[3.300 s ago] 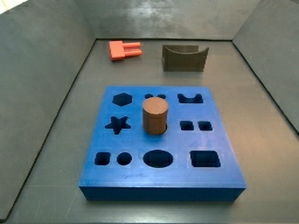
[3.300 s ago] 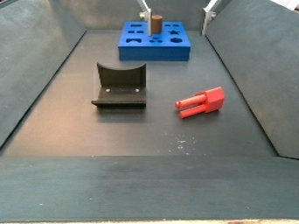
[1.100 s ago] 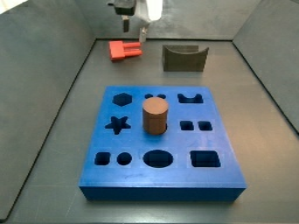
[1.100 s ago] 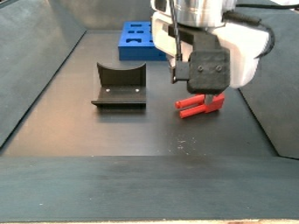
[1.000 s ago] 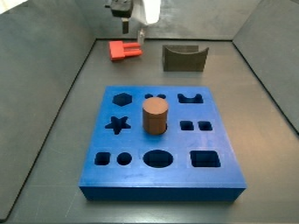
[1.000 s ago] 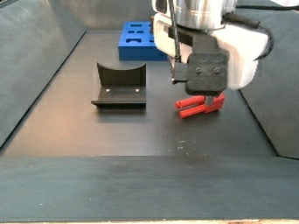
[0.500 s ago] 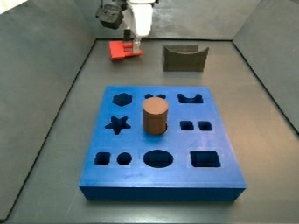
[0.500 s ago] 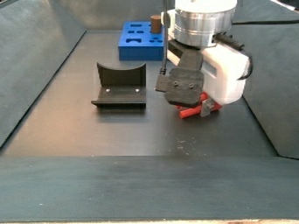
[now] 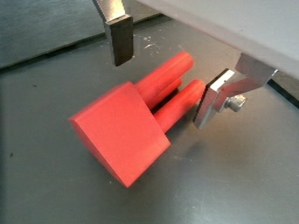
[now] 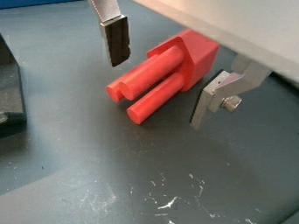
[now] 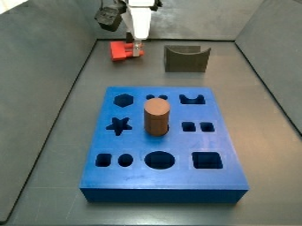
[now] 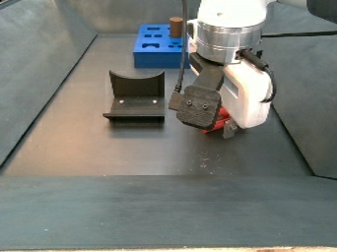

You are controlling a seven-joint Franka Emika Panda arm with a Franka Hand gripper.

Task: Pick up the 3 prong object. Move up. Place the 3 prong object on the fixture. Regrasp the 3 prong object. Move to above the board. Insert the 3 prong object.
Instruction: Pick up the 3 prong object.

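Observation:
My gripper is going to place the 3 prong object [image 11: 120, 51]. The fixture's top dips [image 11: 186, 50] between raised ends, so I expect the object to settle into it and stay propped with its corner up.
The 3 prong object [image 9: 122, 131] is a red-orange block with stubby round prongs and lies on the dark floor. It shows in both wrist views [image 10: 176, 66]. My gripper [image 9: 167, 74] is open and down over it, one finger on each side of the prongs [image 10: 163, 74]. One finger stands clear of them; the other is close beside a prong. In a side view the gripper [image 11: 133, 40] is at the block [image 11: 122, 51], left of the fixture [image 11: 185, 58] and beyond the board [image 11: 165, 146]. In a side view the hand [image 12: 211, 103] hides most of the block [image 12: 224, 126].
A brown cylinder [image 11: 156, 117] stands upright in the blue board, which also shows at the back in a side view [image 12: 156, 46]. The fixture [image 12: 136, 95] stands left of the gripper there. Grey sloping walls enclose the floor.
The gripper came down from above onto the 3 prong object and turned about its wrist. The block has not moved.

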